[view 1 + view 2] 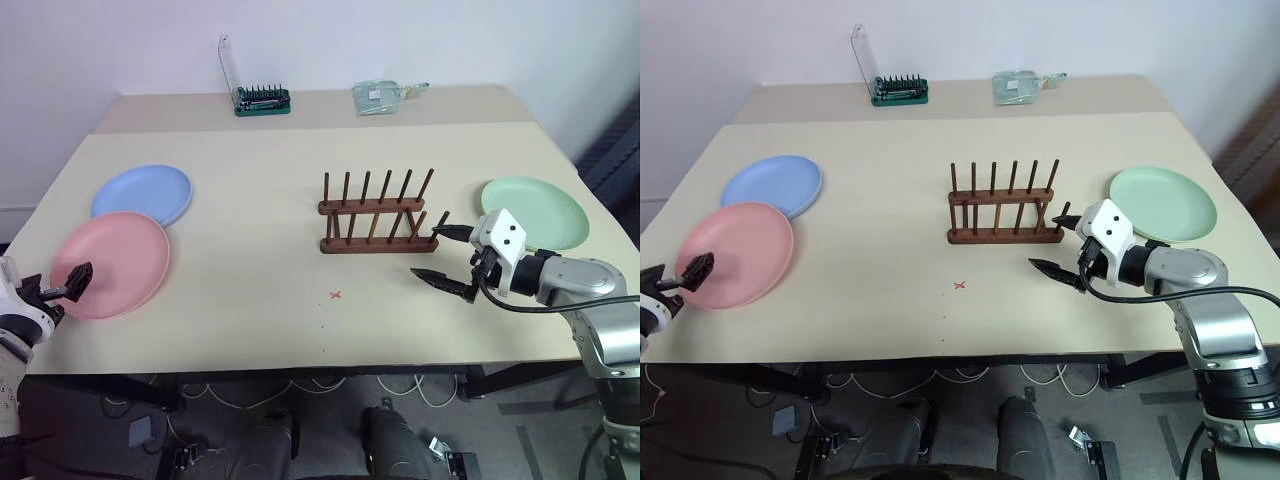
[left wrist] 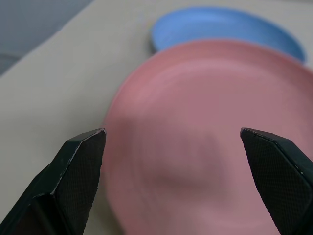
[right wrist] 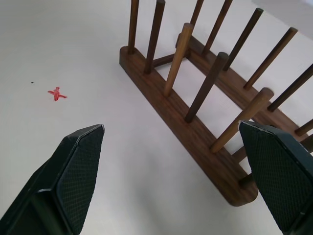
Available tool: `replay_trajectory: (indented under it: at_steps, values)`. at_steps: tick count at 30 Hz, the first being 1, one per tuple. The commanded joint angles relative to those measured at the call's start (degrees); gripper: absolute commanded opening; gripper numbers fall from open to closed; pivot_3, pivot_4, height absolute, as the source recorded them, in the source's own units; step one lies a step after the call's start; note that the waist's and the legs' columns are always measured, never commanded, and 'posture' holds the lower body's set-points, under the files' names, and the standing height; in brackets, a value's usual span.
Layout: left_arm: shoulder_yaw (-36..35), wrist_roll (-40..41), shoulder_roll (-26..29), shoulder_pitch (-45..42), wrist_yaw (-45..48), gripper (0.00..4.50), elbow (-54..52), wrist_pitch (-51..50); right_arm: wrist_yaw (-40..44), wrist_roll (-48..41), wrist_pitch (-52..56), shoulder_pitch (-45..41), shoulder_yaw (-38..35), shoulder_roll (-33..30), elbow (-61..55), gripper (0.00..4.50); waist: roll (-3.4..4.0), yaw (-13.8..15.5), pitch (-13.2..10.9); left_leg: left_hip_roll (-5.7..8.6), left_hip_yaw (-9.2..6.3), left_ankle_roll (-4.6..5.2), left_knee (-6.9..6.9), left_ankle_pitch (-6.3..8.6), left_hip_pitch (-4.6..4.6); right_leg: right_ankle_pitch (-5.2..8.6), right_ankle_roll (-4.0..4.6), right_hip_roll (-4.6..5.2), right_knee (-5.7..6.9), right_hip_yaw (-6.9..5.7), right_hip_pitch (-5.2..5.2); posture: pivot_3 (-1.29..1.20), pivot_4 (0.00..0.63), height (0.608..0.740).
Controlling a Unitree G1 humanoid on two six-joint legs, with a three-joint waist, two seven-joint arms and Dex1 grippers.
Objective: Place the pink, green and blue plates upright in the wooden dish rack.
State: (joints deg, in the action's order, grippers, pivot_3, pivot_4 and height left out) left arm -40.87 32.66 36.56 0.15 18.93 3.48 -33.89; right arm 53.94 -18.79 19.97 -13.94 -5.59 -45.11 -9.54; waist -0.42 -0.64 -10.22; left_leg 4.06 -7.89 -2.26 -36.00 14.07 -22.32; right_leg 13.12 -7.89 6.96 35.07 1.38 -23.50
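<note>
The pink plate (image 1: 118,262) is far from my right gripper at the dish rack, so my left gripper should raise the plate by its rim (image 1: 54,262) and pass it across.
The pink plate (image 1: 112,262) lies flat at the table's left front, with the blue plate (image 1: 142,193) just behind it, their rims overlapping. At the right side the green plate (image 1: 535,210) lies flat. The wooden dish rack (image 1: 375,215) stands empty near the middle. My left gripper (image 1: 62,285) is open at the pink plate's near-left rim, which shows between its fingers (image 2: 78,161) in the left wrist view. My right gripper (image 1: 425,252) is open and empty just in front of the rack's right end (image 3: 195,127), left of the green plate.
A green bit set with a raised clear lid (image 1: 262,98) and a clear plastic bag (image 1: 385,95) sit at the table's back edge. A small red cross (image 1: 335,295) marks the tabletop in front of the rack.
</note>
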Motion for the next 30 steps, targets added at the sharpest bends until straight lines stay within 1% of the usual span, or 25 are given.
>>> replay_trajectory:
  at_steps: [1, 4, 9, 10, 12, 18, 19, 20, 22, 24, 27, 30]
  values:
    - [-2.87, 0.94, -0.04, -0.68, -1.93, 4.5, 0.95, -1.06, 0.15, -0.14, -1.89, 0.15, -0.96, 0.08, -0.33, 4.49, 0.0, -0.04, 0.0, 0.0, 0.0, 0.0, 0.0, 0.0, 0.0, -0.03, -0.04, 0.0, 0.01, 0.0, 0.0, 0.0, 0.15, 0.74]
    - [-5.1, 1.84, -0.5, -3.45, -4.69, 4.5, 6.22, -0.94, 0.2, -0.05, -3.34, 1.75, -1.69, -0.11, 0.28, 4.49, -0.02, 0.01, 0.01, -0.01, -0.01, 0.0, 0.0, 0.0, 0.01, -0.06, -0.09, -0.01, 0.03, -0.01, -0.01, 0.0, 0.15, 0.74]
    - [-4.38, 2.43, -0.66, -5.03, -4.57, 4.5, 8.73, -1.41, -0.15, 0.03, -4.85, 3.24, -2.06, -0.19, 0.71, 4.49, -0.06, 0.0, 0.03, 0.01, 0.02, -0.02, -0.03, 0.01, 0.01, -0.06, -0.09, 0.0, 0.0, 0.0, 0.01, 0.0, 0.15, 0.74]
    - [-3.9, 2.4, -0.72, -5.22, -4.46, 4.26, 8.91, -1.62, -0.27, 0.04, -5.0, 3.36, -2.06, -0.16, 0.72, 4.5, -0.06, 0.01, 0.03, 0.01, 0.01, -0.02, -0.03, 0.01, 0.01, -0.06, -0.09, 0.0, 0.02, 0.0, 0.01, 0.0, 0.15, 0.74]
    - [-3.28, 2.45, -1.17, -5.49, -4.29, 3.68, 8.47, -1.77, -0.51, 0.09, -5.24, 3.55, -1.98, -0.09, 0.65, 4.5, -0.06, 0.0, 0.03, 0.0, 0.01, -0.02, -0.03, 0.01, 0.01, -0.06, -0.09, 0.0, 0.02, -0.01, 0.0, 0.0, 0.15, 0.74]
    - [-2.42, 2.64, -2.47, -6.02, -3.97, 0.69, 6.96, -1.71, -1.0, 0.08, -5.11, 3.5, -1.71, 0.02, 0.22, 4.5, -0.06, -0.03, 0.03, 0.0, 0.01, -0.03, -0.02, 0.01, 0.01, -0.06, -0.09, 0.0, 0.03, 0.0, -0.01, 0.0, 0.15, 0.74]
    - [-2.3, 2.63, -2.68, -5.97, -3.81, 0.09, 6.56, -1.56, -1.05, 0.09, -5.11, 3.52, -1.72, 0.0, 0.15, 4.5, -0.07, 0.0, 0.03, 0.0, 0.01, -0.03, -0.02, 0.01, 0.01, -0.06, -0.09, 0.0, 0.02, 0.0, 0.0, 0.0, 0.15, 0.74]
    - [-2.35, 2.91, -2.97, -5.92, -3.49, 0.02, 5.99, -1.3, -1.08, 0.06, -5.04, 3.48, -1.73, -0.02, 0.06, 4.5, -0.08, 0.0, 0.04, 0.0, 0.01, -0.03, -0.03, 0.01, 0.01, -0.06, -0.09, 0.0, 0.02, 0.0, 0.01, 0.0, 0.15, 0.74]
    - [-2.86, 3.95, -3.56, -5.95, -2.61, 0.02, 4.77, -0.33, -1.08, -0.03, -4.87, 3.39, -1.75, -0.09, -0.12, 4.5, -0.07, 0.02, 0.04, 0.0, 0.01, -0.03, -0.03, 0.01, 0.01, -0.06, -0.09, 0.0, 0.01, 0.0, 0.01, 0.0, 0.15, 0.74]
    - [-5.31, 8.14, -4.99, -6.9, -0.27, 0.02, 0.98, 1.73, -0.9, -0.44, -4.32, 3.22, -2.14, -0.53, -0.77, 4.5, -0.07, 0.04, 0.04, 0.0, 0.01, -0.03, -0.03, 0.01, 0.01, -0.06, -0.09, 0.0, 0.01, 0.0, 0.01, 0.0, 0.15, 0.74]
    - [-7.46, 12.38, -5.86, -7.91, 0.66, 0.02, -2.67, 2.44, -0.28, -1.2, -3.5, 2.82, -2.77, -1.51, -2.19, 4.5, -0.15, 0.12, 0.01, 0.0, 0.0, -0.04, -0.06, 0.01, -0.01, -0.06, -0.09, 0.01, 0.0, 0.0, 0.02, 0.0, 0.15, 0.74]
    - [-7.56, 15.41, -5.55, -9.69, 0.39, 0.02, -6.51, 2.55, 0.41, -1.94, -2.61, 1.12, -3.12, -3.33, -5.34, 4.5, -0.17, -0.01, -0.01, 0.0, 0.0, -0.04, -0.05, 0.01, -0.02, -0.06, -0.09, 0.01, 0.0, 0.0, 0.01, 0.0, 0.15, 0.74]
